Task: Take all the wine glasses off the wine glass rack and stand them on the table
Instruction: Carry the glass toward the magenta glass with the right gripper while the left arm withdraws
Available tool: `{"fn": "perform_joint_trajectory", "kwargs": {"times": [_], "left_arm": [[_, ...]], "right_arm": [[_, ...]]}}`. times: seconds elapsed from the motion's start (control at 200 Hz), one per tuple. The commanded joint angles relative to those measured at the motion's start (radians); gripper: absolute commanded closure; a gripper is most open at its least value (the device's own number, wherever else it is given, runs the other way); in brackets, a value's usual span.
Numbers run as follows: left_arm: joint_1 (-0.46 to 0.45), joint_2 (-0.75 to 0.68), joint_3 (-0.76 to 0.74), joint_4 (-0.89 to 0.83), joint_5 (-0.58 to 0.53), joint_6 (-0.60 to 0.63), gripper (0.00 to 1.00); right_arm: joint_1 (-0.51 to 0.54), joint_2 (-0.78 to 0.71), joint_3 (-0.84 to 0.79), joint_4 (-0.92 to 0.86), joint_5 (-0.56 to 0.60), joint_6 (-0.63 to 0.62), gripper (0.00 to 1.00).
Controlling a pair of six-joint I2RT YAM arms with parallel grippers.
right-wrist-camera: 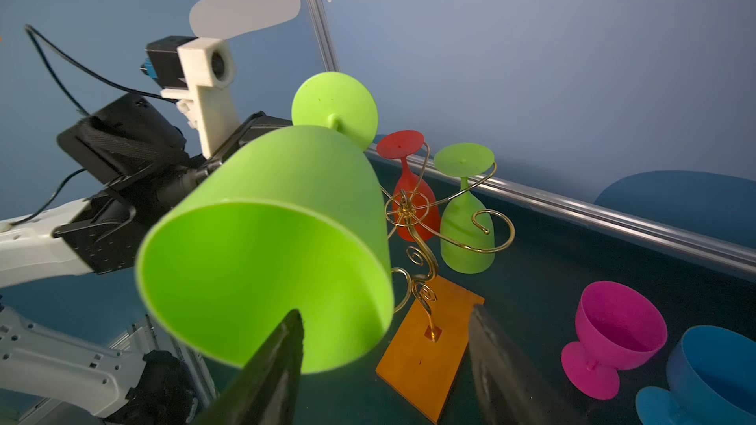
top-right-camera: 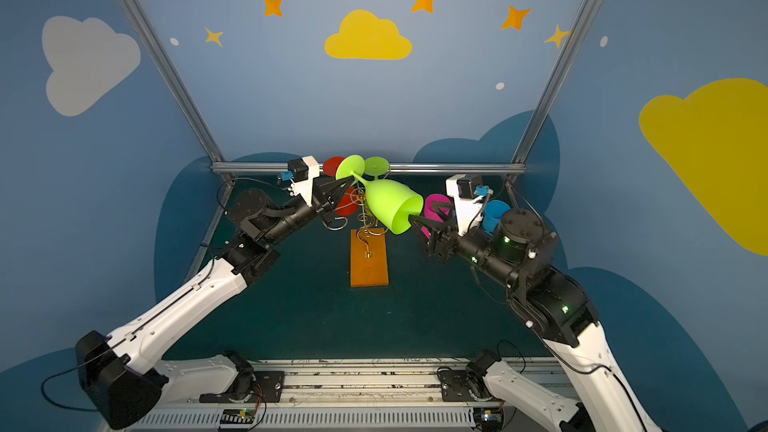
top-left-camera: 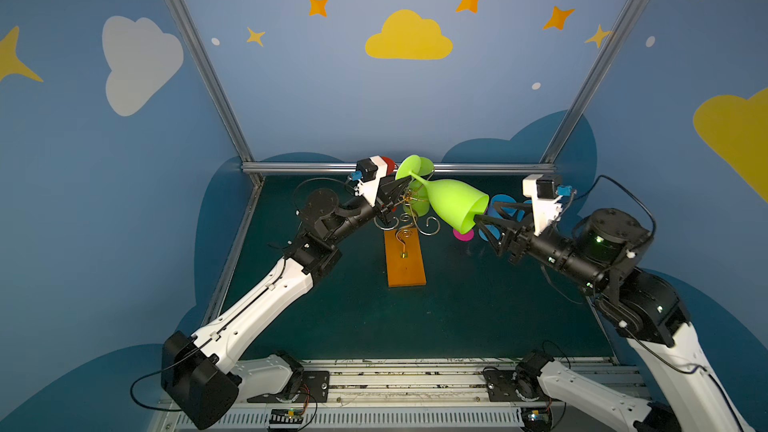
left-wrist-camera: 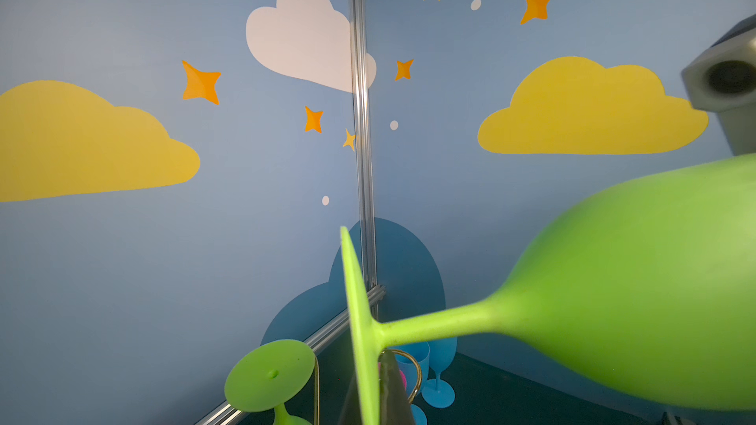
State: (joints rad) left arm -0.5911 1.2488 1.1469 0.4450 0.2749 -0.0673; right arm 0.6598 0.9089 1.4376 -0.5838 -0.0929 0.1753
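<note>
The robot's left gripper has the lime green glass by the foot it must stand on, so next the right gripper grips the bowl's rim [top-left-camera: 481, 201] and stands the glass upright.
A lime green wine glass [top-left-camera: 453, 205] [top-right-camera: 390, 207] lies on its side in the air above the gold wire wine glass rack [top-left-camera: 409, 218]. My left gripper [top-left-camera: 397, 191] [left-wrist-camera: 370, 394] is shut on the rim of its round foot [left-wrist-camera: 358, 320]. The bowl's mouth [right-wrist-camera: 266, 280] faces my right gripper [top-left-camera: 484, 211] [right-wrist-camera: 384, 312], which is open. One of its fingertips [right-wrist-camera: 294, 320] is inside the rim, the other is outside, well clear. The rack's orange base [right-wrist-camera: 429, 353] rests on the table.
A red glass [right-wrist-camera: 409, 186] and a second green glass [right-wrist-camera: 466, 231] hang upside down on the rack's arms. A pink glass [right-wrist-camera: 617, 329] and blue glasses [right-wrist-camera: 716, 370] stand on the dark table to the right, under my right arm. The rear frame rail [top-left-camera: 478, 168] runs close behind.
</note>
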Motion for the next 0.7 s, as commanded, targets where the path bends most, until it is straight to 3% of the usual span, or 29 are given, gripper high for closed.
{"fn": "perform_joint_trajectory", "kwargs": {"times": [0.0, 0.11, 0.25, 0.325, 0.385, 0.451, 0.476, 0.601, 0.696], "left_arm": [[0.002, -0.026, -0.018, 0.024, 0.03, -0.017, 0.97], [0.002, -0.033, -0.024, 0.023, 0.035, -0.02, 0.97], [0.002, -0.038, -0.026, 0.008, 0.027, -0.012, 0.97], [0.002, -0.041, -0.027, 0.003, 0.016, -0.011, 0.94], [0.002, -0.045, -0.03, -0.001, -0.004, -0.012, 0.81], [0.002, -0.051, -0.032, -0.01, -0.035, -0.012, 0.49], [0.002, -0.055, -0.033, -0.015, -0.06, -0.013, 0.42], [0.005, -0.078, -0.048, -0.025, -0.15, -0.017, 0.21], [0.018, -0.102, -0.057, -0.042, -0.223, -0.037, 0.13]], "right_arm": [[-0.006, 0.029, 0.044, 0.057, 0.014, -0.005, 0.44], [-0.007, 0.054, 0.057, 0.073, -0.009, -0.004, 0.6], [-0.009, 0.071, 0.063, 0.078, -0.037, 0.007, 0.95], [-0.01, 0.073, 0.064, 0.078, -0.038, 0.009, 1.0], [-0.011, 0.072, 0.064, 0.075, -0.031, 0.009, 1.0], [-0.012, 0.063, 0.065, 0.066, -0.007, 0.01, 1.0], [-0.013, 0.056, 0.063, 0.064, 0.005, 0.009, 1.0], [-0.022, 0.005, 0.049, 0.046, 0.054, -0.01, 1.0], [-0.026, -0.035, 0.051, -0.006, 0.092, -0.028, 1.0]]}}
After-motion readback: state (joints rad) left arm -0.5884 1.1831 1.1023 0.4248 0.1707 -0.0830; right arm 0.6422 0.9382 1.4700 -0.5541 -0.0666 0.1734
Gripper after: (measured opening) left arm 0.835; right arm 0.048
